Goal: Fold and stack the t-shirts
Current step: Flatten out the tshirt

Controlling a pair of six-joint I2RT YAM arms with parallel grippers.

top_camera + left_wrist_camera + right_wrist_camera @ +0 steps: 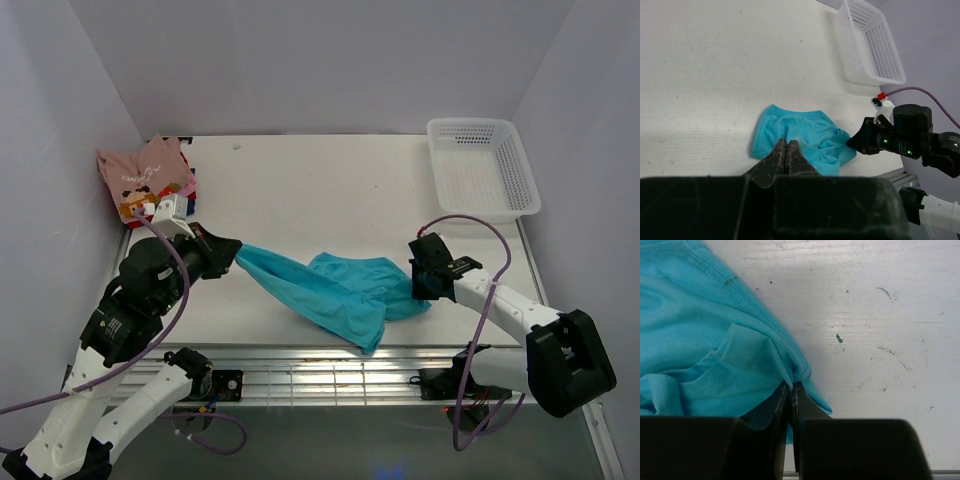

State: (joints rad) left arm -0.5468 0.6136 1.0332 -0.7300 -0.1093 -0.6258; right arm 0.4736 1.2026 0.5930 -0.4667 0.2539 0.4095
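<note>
The teal t-shirt lies bunched next to my right gripper. Both my grippers should raise it and pull it wide before they lay it flat with its held edge farther outward.
The teal t-shirt lies bunched near the table's front edge, stretched between both grippers. My left gripper is shut on its left end, lifted off the table; in the left wrist view the shut fingertips pinch the teal cloth. My right gripper is shut on the shirt's right edge; the right wrist view shows its fingers clamped on a seamed fold of teal cloth. A folded pink shirt with a pixel-block graphic lies on a stack at the back left, red and dark blue edges showing beneath.
A white plastic mesh basket stands at the back right, also in the left wrist view. The metal rail of the table's front edge runs just below the shirt. Walls close in left, right and behind.
</note>
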